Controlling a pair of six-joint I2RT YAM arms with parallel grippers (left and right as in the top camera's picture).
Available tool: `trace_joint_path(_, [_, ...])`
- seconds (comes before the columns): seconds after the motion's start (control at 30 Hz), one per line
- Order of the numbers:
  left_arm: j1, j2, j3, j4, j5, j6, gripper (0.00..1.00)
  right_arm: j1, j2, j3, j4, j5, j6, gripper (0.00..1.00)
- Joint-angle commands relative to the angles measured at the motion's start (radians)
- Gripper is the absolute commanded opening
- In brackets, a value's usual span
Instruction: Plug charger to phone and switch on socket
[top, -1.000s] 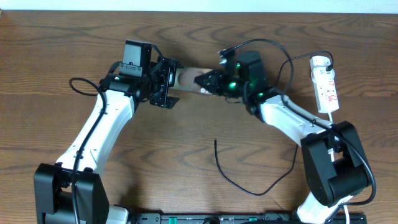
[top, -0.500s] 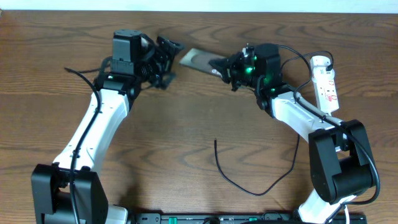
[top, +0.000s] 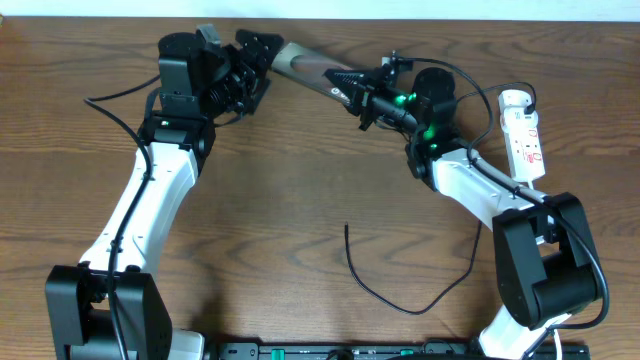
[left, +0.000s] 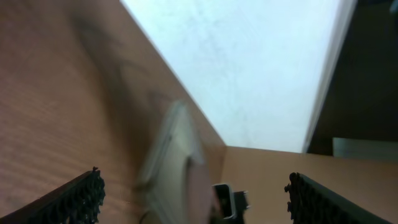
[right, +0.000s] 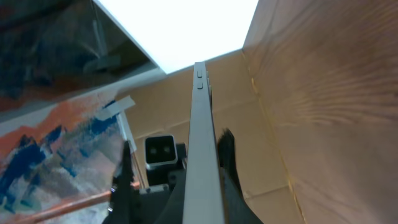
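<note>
One end of the phone (top: 339, 92) is covered by my right gripper, so my left gripper should take the phone's loose end (top: 286, 60) before my right gripper opens for the charger cable.
The phone (top: 305, 66), a brownish-grey slab, is off the table and tilted, near the far edge. My right gripper (top: 352, 90) is shut on its right end. In the right wrist view the phone (right: 202, 124) shows edge-on between the fingers (right: 202, 183). My left gripper (top: 260, 65) is open at the phone's left end. In the left wrist view the phone (left: 177, 168) is a blur between the wide-apart fingers (left: 193, 190). The charger cable (top: 400, 305) lies loose on the table, its free end (top: 346, 229) pointing away from me. The white socket strip (top: 525, 135) lies at the far right.
The wooden table (top: 250, 220) carries the thin cable loop near the front middle. The right arm's body (top: 535, 260) stands at the front right and the left arm's base (top: 95, 310) at the front left. A pale wall runs along the far table edge.
The right gripper has carried the phone up and toward the far edge. The left gripper has moved up and back with it, open at the phone's left end.
</note>
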Motion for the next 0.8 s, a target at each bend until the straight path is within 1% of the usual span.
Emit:
trace_joint_path(0.0, [0.000,-0.018,-0.038,0.051,0.020,-0.016,0.92,0.021,0.000,0.014,0.031,-0.019,0.031,0.01])
trace_joint_path(0.13, [-0.002,-0.018,-0.095,0.217,0.064,-0.037,0.92,0.027,0.000,0.014,0.057,-0.033,0.042,0.01])
trace_joint_path(0.2, [-0.002,-0.018,-0.119,0.256,0.065,-0.058,0.92,0.028,0.000,0.014,0.071,-0.032,0.043,0.01])
trace_joint_path(0.4, [-0.002,-0.018,-0.180,0.308,0.065,-0.066,0.92,0.034,0.000,0.014,0.103,-0.035,0.046,0.01])
trace_joint_path(0.57, [-0.002,-0.018,-0.195,0.378,0.063,-0.119,0.92,0.056,0.000,0.014,0.103,-0.059,0.036,0.01])
trace_joint_path(0.77, [-0.002,-0.018,-0.195,0.409,0.060,-0.182,0.92,0.092,0.000,0.014,0.103,-0.059,0.019,0.02])
